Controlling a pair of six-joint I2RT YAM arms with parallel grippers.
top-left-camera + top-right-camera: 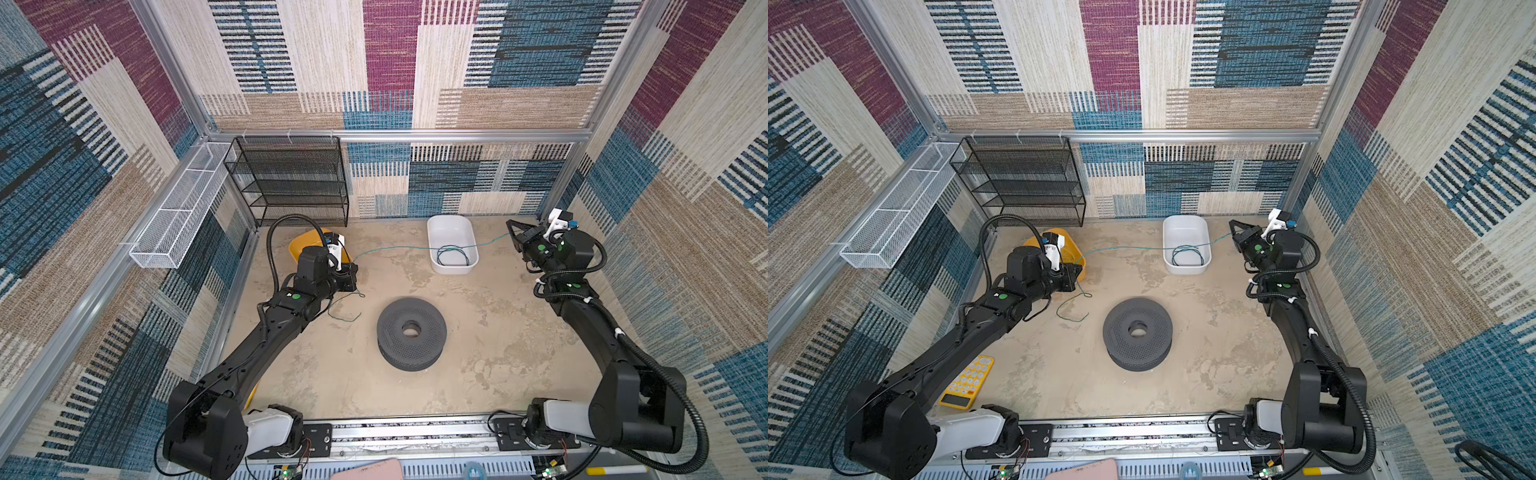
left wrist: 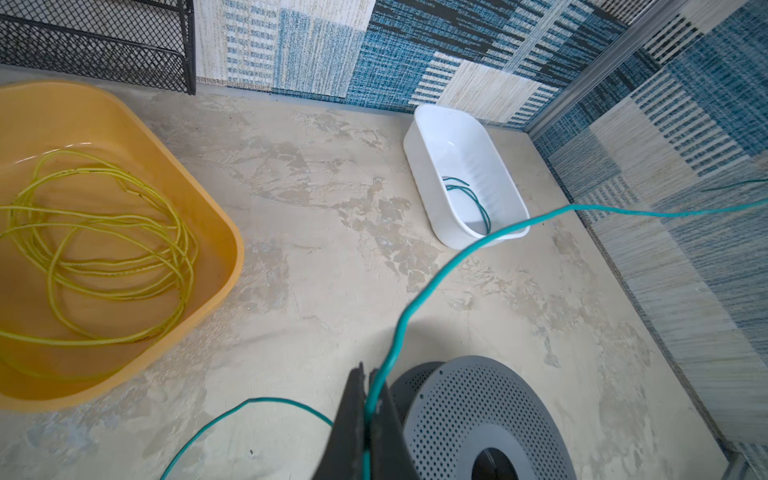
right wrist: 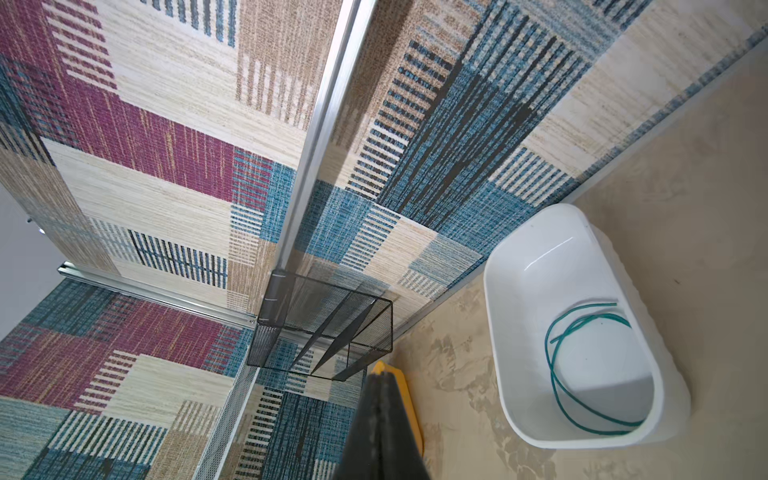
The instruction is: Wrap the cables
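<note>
My right gripper is far from the teal cable's loose end (image 1: pixel 352 307), which curls by my left gripper, so it needs to take the cable in the middle of the table (image 1: pixel 419 254) once I bring it there.
A thin teal cable (image 1: pixel 390 248) hangs in the air from my left gripper (image 1: pixel 355 270), over the white tub (image 1: pixel 449 226), to my right gripper (image 1: pixel 508 224). Another teal cable lies coiled in the tub (image 3: pixel 540 257), where the coil (image 3: pixel 582 374) shows plainly. A loose end (image 1: pixel 345 309) curls on the table beside my left arm. In the left wrist view my left gripper (image 2: pixel 368 386) is shut on the cable (image 2: pixel 436 274). My right gripper (image 3: pixel 380 376) is shut; the cable runs up to its fingers in both top views, but its tips hide the grip. A grey perforated spool (image 1: pixel 411 332) lies flat mid-table.
A yellow tub (image 2: pixel 199 174) holding a coil of yellow cable (image 2: pixel 104 249) sits under my left wrist. A black mesh rack (image 1: pixel 291 178) stands at the back left, with a white mesh basket (image 1: pixel 174 220) on the left wall. A yellow calculator (image 1: pixel 967 382) lies under my left arm.
</note>
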